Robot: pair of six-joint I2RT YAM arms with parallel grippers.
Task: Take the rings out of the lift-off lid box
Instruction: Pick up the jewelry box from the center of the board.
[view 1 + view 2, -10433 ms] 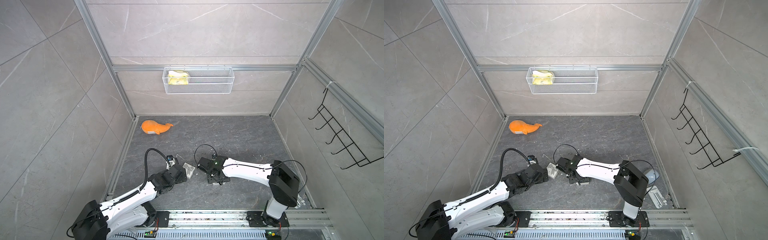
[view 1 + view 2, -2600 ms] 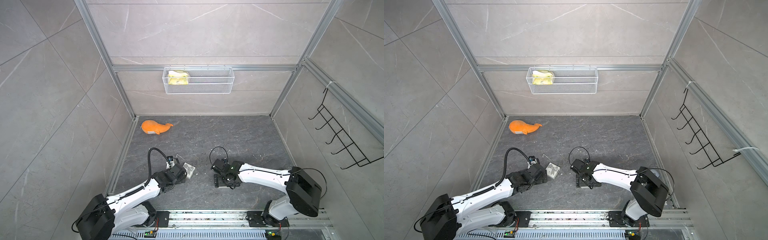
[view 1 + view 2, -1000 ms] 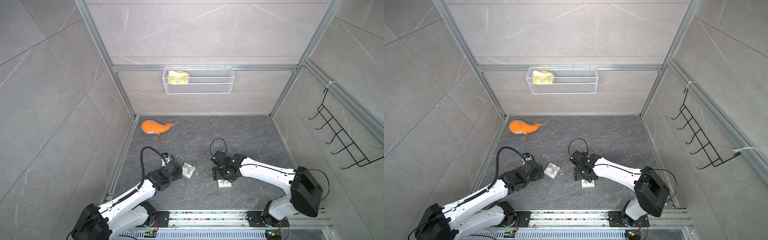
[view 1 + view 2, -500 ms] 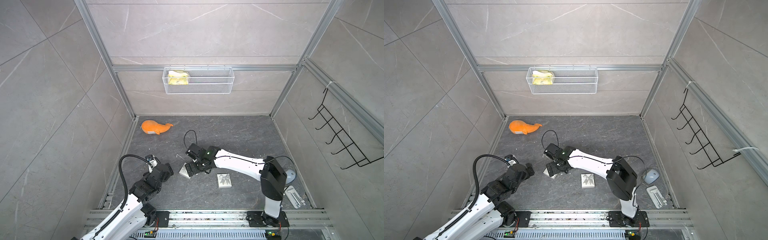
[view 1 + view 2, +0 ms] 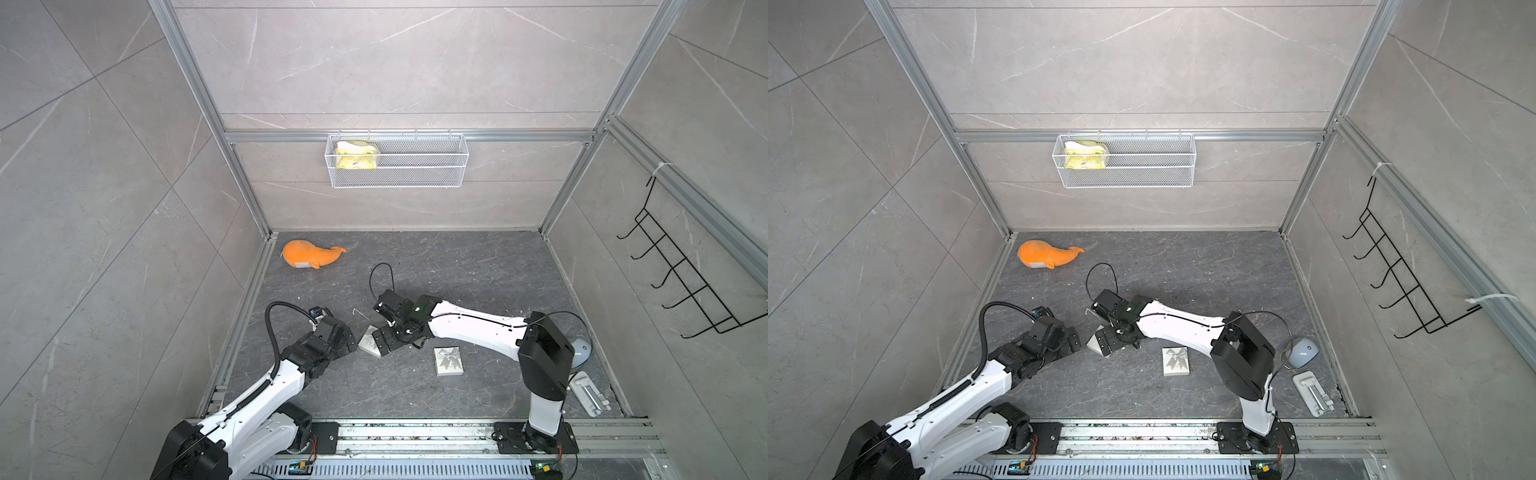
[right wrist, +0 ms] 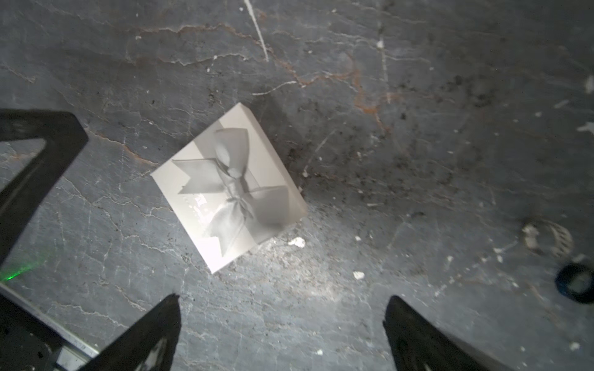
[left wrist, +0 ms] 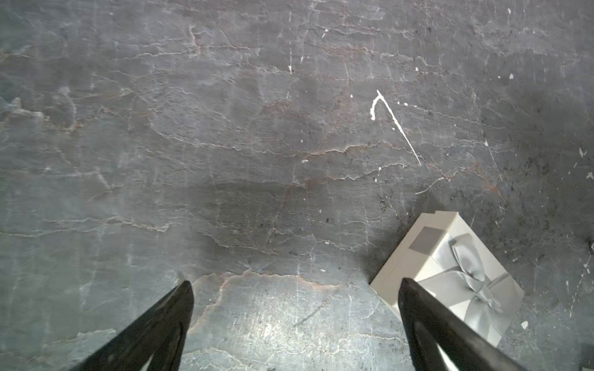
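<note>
The robot's right gripper should turn square to the white gift box (image 6: pixel 229 186), which lies crooked to its fingers, and take hold of the box's opposite sides (image 6: pixel 275 159) before lifting it.
A white gift box with a grey bow (image 5: pixel 368 340) (image 5: pixel 1093 344) lies on the dark floor between my two grippers, its lid on. My left gripper (image 5: pixel 351 338) (image 7: pixel 295 281) is open; one finger reaches over the box (image 7: pixel 414 266) corner. My right gripper (image 5: pixel 384 343) (image 6: pixel 283 296) is open just short of the same box (image 6: pixel 228 186), with only floor between its fingers. A second white bowed box (image 5: pixel 448 360) (image 5: pixel 1175 360) lies shut to the right. A small black ring-like thing (image 6: pixel 577 286) lies on the floor; I cannot tell whether it is one of the rings.
An orange plush whale (image 5: pixel 309 255) lies at the back left. A wire basket (image 5: pixel 415 174) with a yellow sponge hangs on the back wall. A grey mouse (image 5: pixel 1304 351) and a white flat holder (image 5: pixel 1312 392) sit at the right. A hook rack (image 5: pixel 681 282) hangs on the right wall.
My right gripper left the second box on the right, came over to the first box and opened wider. My left gripper pulled back, then came forward to the box again.
</note>
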